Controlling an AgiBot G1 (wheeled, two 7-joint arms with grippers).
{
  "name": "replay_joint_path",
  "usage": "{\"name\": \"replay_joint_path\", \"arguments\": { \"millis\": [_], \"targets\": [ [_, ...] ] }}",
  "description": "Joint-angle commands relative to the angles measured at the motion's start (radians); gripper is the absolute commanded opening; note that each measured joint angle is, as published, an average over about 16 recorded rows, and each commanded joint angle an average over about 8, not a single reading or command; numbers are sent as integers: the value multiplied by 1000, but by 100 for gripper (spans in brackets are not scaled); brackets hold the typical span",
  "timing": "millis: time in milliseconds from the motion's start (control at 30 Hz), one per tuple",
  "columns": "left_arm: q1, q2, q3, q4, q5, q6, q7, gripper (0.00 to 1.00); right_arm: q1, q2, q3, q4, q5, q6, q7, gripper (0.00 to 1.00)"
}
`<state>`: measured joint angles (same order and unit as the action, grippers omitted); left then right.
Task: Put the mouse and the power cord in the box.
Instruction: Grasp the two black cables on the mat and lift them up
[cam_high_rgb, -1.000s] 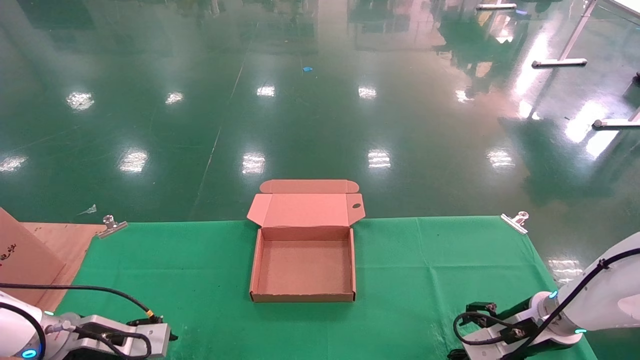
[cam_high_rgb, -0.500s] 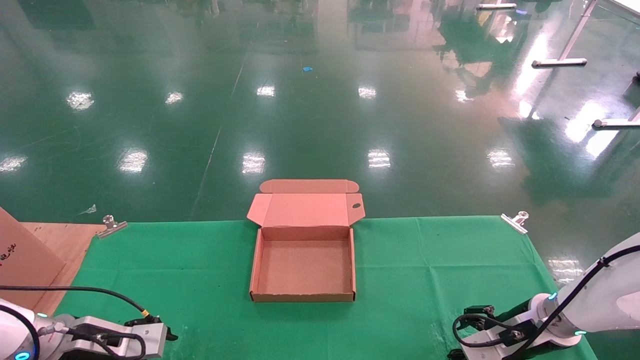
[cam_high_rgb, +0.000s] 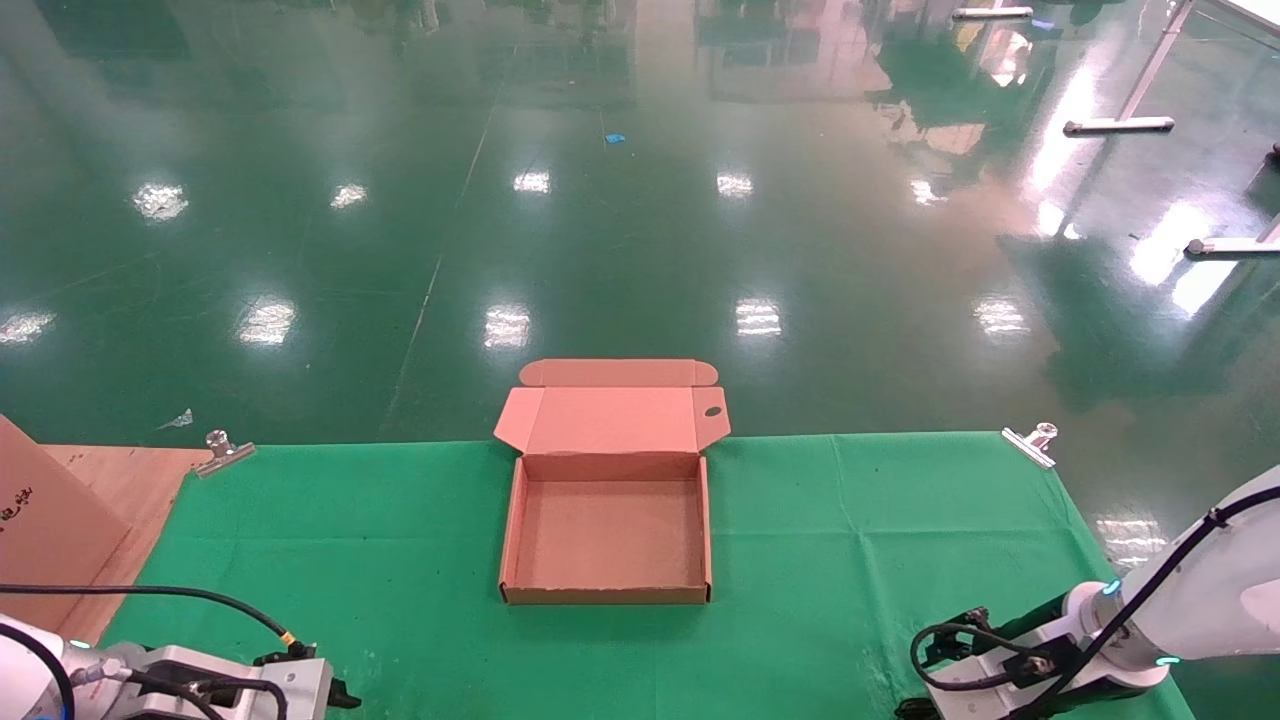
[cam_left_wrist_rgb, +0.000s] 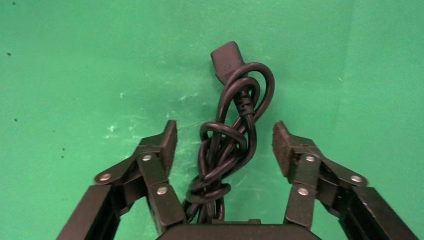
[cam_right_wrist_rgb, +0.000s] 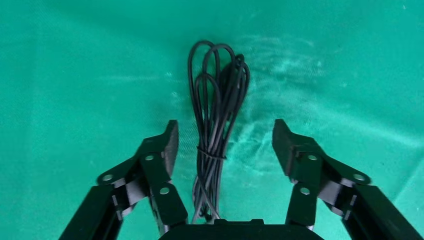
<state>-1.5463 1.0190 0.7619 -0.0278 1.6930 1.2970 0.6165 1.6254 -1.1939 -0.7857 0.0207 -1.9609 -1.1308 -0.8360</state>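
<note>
My gripper will lift the thin black cable bundle (cam_right_wrist_rgb: 216, 112), and the bundle will stay together with the mouse hanging below, because a tie (cam_right_wrist_rgb: 211, 154) holds it tight.
The box (cam_high_rgb: 607, 595) sits open in the middle of the green cloth (cam_high_rgb: 850, 540), its lid (cam_high_rgb: 610, 420) folded back and its inside bare. In the left wrist view the power cord (cam_left_wrist_rgb: 235, 130), a knotted thick black cable with a chunky plug (cam_left_wrist_rgb: 226, 56), lies on the cloth between the fingers of my open left gripper (cam_left_wrist_rgb: 225, 131). My right gripper (cam_right_wrist_rgb: 224, 129) is open around a thin black tied cable bundle (cam_right_wrist_rgb: 216, 110). The mouse's body is hidden. Both arms are low at the near corners, the left arm (cam_high_rgb: 290, 685) and the right arm (cam_high_rgb: 985, 670).
A larger brown carton with black print (cam_high_rgb: 40, 530) stands at the left on a wooden board (cam_high_rgb: 130, 480). Metal clips (cam_high_rgb: 222, 452) (cam_high_rgb: 1032, 443) hold the cloth's far corners. Beyond the table is glossy green floor.
The left arm has sunk a little lower toward the near edge of the head view, while the right arm has barely moved. The box has not moved.
</note>
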Motion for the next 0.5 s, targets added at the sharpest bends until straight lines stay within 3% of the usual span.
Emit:
{"name": "replay_joint_path", "arguments": {
  "millis": [33,500],
  "targets": [
    [1,0,-1,4,-2,2,3,0,2,2,1,-3,1,4,-3,0],
    [-4,8,3,15,4,8,14,0,2,-3,5,-14,7,2,-15,0]
  ]
}}
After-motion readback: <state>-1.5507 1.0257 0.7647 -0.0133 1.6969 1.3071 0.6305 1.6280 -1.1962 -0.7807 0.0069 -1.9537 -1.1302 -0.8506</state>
